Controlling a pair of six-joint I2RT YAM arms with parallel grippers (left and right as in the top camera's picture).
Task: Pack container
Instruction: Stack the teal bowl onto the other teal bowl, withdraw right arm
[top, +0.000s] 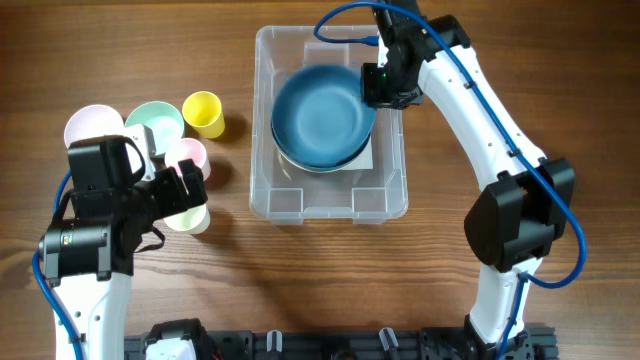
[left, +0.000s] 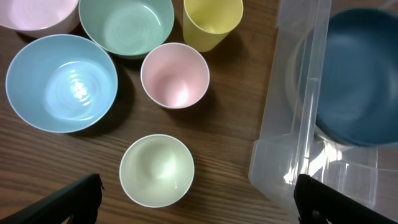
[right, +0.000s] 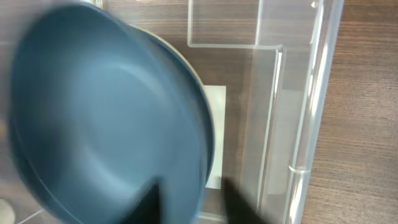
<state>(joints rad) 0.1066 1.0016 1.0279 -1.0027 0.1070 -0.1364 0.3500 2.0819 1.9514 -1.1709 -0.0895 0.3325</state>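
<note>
The dark blue bowl sits crooked on the other dark blue bowl in the middle of the container. Next, my right gripper lets go of the upper bowl's rim and pushes outward from the near side of the bowls.
The clear container stands at the table's middle. Inside it, a dark blue bowl lies on another dark blue bowl, over the white label. My right gripper is at the upper blue bowl's right rim, one finger inside the bowl and one outside, a little apart, with a gap showing beside the rim. The bowl looks blurred. My left gripper is open and empty, high above a pale green cup and left of the container.
To the container's left stand a pink cup, a yellow cup, a green bowl, a light blue bowl and a pink bowl. My right arm reaches over the container's right side.
</note>
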